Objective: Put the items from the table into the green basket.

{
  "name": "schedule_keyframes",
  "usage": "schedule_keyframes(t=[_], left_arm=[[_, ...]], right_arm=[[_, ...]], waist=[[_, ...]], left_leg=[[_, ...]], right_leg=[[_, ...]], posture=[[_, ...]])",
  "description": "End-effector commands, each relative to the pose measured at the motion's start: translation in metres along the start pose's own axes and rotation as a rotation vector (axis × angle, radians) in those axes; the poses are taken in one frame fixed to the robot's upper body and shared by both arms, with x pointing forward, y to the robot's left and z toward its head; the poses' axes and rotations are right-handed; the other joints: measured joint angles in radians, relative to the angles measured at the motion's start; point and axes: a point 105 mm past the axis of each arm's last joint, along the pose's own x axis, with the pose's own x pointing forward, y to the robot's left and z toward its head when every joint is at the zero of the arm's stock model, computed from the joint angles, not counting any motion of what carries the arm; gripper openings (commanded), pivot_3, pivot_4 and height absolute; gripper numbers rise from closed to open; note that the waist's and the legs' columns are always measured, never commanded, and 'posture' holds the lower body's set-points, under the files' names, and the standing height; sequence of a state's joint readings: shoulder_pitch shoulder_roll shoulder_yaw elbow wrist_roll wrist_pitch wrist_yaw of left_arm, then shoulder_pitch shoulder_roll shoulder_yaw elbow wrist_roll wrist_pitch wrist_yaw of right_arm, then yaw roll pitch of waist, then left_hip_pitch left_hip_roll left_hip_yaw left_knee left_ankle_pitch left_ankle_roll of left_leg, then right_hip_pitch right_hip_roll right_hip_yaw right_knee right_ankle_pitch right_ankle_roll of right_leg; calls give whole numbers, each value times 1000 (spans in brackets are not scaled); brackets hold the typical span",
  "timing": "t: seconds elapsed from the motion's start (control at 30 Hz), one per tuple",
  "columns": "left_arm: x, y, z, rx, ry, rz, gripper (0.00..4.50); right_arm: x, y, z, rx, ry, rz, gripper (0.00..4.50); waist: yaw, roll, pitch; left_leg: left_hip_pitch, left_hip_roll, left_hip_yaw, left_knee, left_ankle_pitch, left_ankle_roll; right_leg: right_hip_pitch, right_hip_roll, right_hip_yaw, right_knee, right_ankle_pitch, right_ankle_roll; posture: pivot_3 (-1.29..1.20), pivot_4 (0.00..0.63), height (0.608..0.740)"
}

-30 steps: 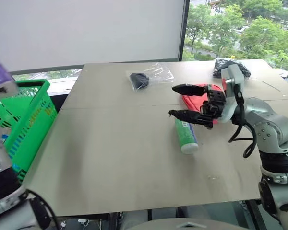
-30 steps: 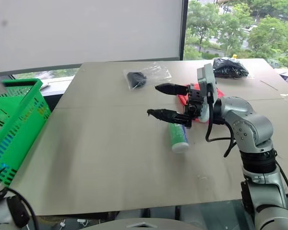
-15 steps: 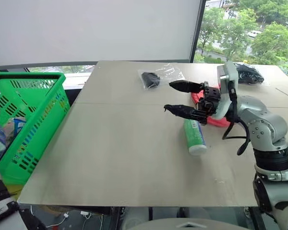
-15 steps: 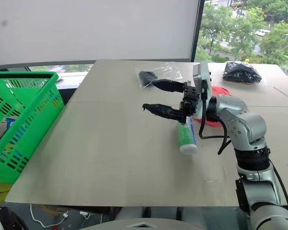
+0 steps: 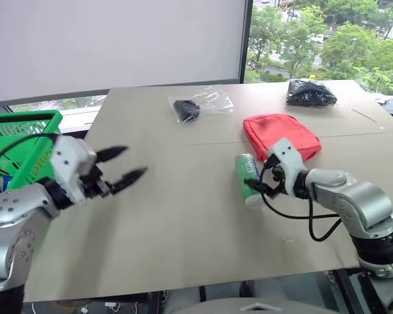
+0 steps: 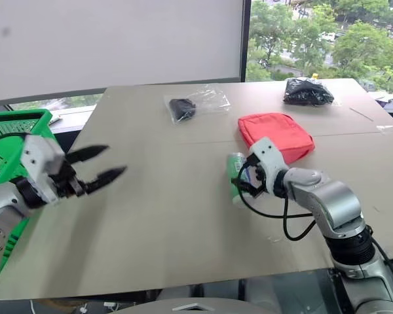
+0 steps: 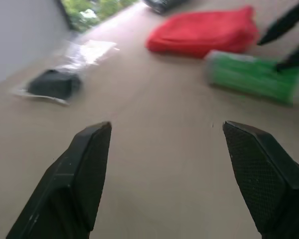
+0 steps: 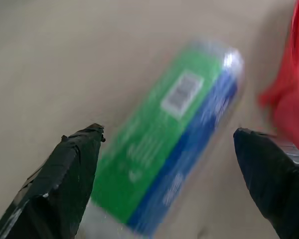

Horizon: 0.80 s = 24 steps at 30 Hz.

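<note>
The roll of bin bags is lying a long way from the green basket. My right gripper should grab the roll's near end and pass the roll to my left gripper.
The green-and-white roll of bin bags lies on the table, just in front of the red pouch. My right gripper is open and low over the roll of bin bags, one finger on each side of it, apart from it. My left gripper is open and holds nothing; it hovers over the table's left part beside the green basket. A clear bag with a black object lies at the far middle. The black crinkly bag sits at the far right.
A seam crosses the tabletop. The basket stands off the table's left edge, its rim above table height. A window is behind the far edge. Bare tabletop stretches between the two grippers.
The left arm has swung from the basket side over the table, its gripper now open. The right gripper has dropped from above the pouch down around the roll of bin bags. The camera has also shifted.
</note>
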<state>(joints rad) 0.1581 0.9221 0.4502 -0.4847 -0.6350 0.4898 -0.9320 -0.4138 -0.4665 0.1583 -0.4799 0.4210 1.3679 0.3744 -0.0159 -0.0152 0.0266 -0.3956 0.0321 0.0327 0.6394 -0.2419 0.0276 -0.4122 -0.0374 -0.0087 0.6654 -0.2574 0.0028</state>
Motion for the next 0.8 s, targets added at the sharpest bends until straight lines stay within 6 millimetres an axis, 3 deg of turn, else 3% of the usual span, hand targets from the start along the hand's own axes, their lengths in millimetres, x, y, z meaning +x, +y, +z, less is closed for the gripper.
schedule_keyframes(t=[0.03,0.13,0.4,0.47,0.6,0.67,0.8], left_arm=[[-4,-17,2,-18,25,-108,3661],[-8,-30,-4,-24,69,-177,3661],[-18,-52,3,-40,87,-293,3661],[-18,-58,11,-35,67,-315,3713],[-15,-68,16,-34,43,-326,3713],[-13,-69,19,-40,22,-321,3713],[9,-47,23,-144,-130,-117,3713]], right_arm=[[1,5,-6,34,59,-8,4500],[5,17,-16,100,107,46,4500],[17,13,-22,147,173,32,4500],[17,10,-23,118,182,16,3971],[18,10,-19,106,170,17,2465],[18,10,-15,103,150,13,2310],[18,23,36,3,-174,93,2302]], waist=[[2,3,-2],[3,3,-2],[4,3,-2],[5,3,-2],[6,3,-2],[6,3,-2],[6,6,0]], left_leg=[[0,0,0,1,0,0],[0,3,1,3,0,0],[0,6,2,4,0,0],[1,6,2,4,0,0],[1,7,2,4,0,0],[1,6,2,4,0,0],[1,6,2,5,0,0]], right_leg=[[1,1,0,0,0,0],[2,9,0,0,1,4],[2,18,2,-1,2,4],[2,19,3,-1,2,4],[2,20,3,0,2,4],[2,20,3,0,2,4],[2,21,4,0,2,4]], posture=[[41,0,740],[52,0,740],[83,0,740],[84,0,740],[82,0,740],[82,0,740],[60,0,740]])
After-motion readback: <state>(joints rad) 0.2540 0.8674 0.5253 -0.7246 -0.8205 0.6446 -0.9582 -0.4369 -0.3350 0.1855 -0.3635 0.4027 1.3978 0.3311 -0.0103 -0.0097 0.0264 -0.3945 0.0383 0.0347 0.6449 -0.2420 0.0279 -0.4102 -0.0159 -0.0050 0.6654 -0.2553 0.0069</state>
